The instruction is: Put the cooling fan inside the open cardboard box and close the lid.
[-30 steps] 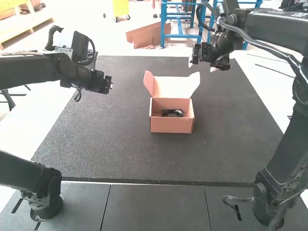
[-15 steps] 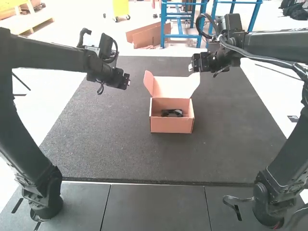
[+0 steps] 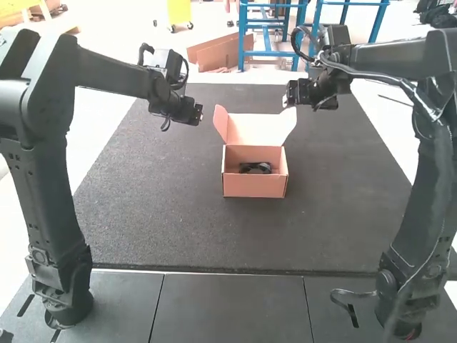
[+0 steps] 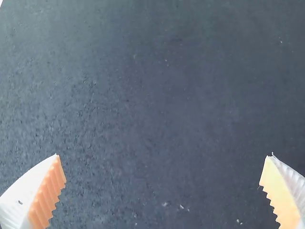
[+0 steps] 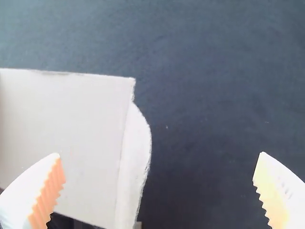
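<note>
The flared side flap [image 3: 288, 124] is joined to the lid by a straight crease [image 5: 123, 155], so the side flap will fold inward when the robot's right gripper pushes it.
A small pink cardboard box [image 3: 255, 180] stands in the middle of the black mat, its lid [image 3: 255, 126] upright at the back. The black cooling fan [image 3: 255, 168] lies inside it. My left gripper [image 3: 197, 114] hangs in the air just left of the lid's left flap, open over bare mat [image 4: 157, 95]. My right gripper [image 3: 285, 97] hovers just above the lid's right corner, also open. In the right wrist view the pale lid panel [image 5: 62, 143] and its side flap [image 5: 136, 167] lie between the white ribbed fingers [image 5: 43, 191].
The black mat [image 3: 157, 207] covers most of the table, with pale table surface at both sides. A dark front strip [image 3: 228, 307] runs along the near edge. Both arm bases stand at the front corners.
My left gripper has swung right, from well left of the box to beside the lid's left flap. The right gripper has lowered slightly toward the lid's right corner. Box and fan are unmoved.
</note>
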`<state>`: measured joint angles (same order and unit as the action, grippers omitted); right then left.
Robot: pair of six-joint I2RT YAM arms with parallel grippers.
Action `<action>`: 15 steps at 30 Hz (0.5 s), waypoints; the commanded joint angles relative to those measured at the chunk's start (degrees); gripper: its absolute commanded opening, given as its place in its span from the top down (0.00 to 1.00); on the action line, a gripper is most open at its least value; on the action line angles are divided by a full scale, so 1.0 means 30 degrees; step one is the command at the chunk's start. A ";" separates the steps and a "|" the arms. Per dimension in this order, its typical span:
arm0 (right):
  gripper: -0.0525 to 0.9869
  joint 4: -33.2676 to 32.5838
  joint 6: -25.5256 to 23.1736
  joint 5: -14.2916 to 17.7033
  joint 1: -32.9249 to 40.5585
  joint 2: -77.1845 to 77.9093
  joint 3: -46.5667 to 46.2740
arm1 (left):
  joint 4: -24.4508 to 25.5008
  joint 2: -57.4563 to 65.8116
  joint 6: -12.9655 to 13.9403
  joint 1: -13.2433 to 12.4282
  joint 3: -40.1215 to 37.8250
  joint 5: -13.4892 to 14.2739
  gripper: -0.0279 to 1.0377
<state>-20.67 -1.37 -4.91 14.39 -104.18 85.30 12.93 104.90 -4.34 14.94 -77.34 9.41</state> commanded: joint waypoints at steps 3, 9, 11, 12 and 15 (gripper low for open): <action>0.07 -0.0524 -0.1595 -0.0650 -0.0579 -0.0341 0.1187 | -0.0091 0.0306 -0.0048 0.0001 -0.1466 -0.0119 0.06; 0.08 -0.1344 -0.1801 -0.1294 -0.0667 -0.0751 0.1626 | 0.0114 0.0482 -0.0107 0.0645 -0.1817 -0.0822 0.06; 0.08 -0.1461 -0.1918 -0.1616 -0.0696 -0.0751 0.1685 | 0.0202 0.0482 -0.0165 0.0850 -0.1817 -0.1086 0.06; 0.08 -0.1578 -0.1976 -0.1704 -0.0667 -0.0810 0.1714 | 0.0261 0.0511 -0.0165 0.0938 -0.1817 -0.1203 0.06; 0.08 -0.1754 -0.2064 -0.1880 -0.0696 -0.0898 0.1773 | 0.0349 0.0511 -0.0136 0.1290 -0.1730 -0.1349 0.06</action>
<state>-25.91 -6.42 -8.84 13.04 -106.34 88.23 14.02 105.97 -4.34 17.82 -81.10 6.96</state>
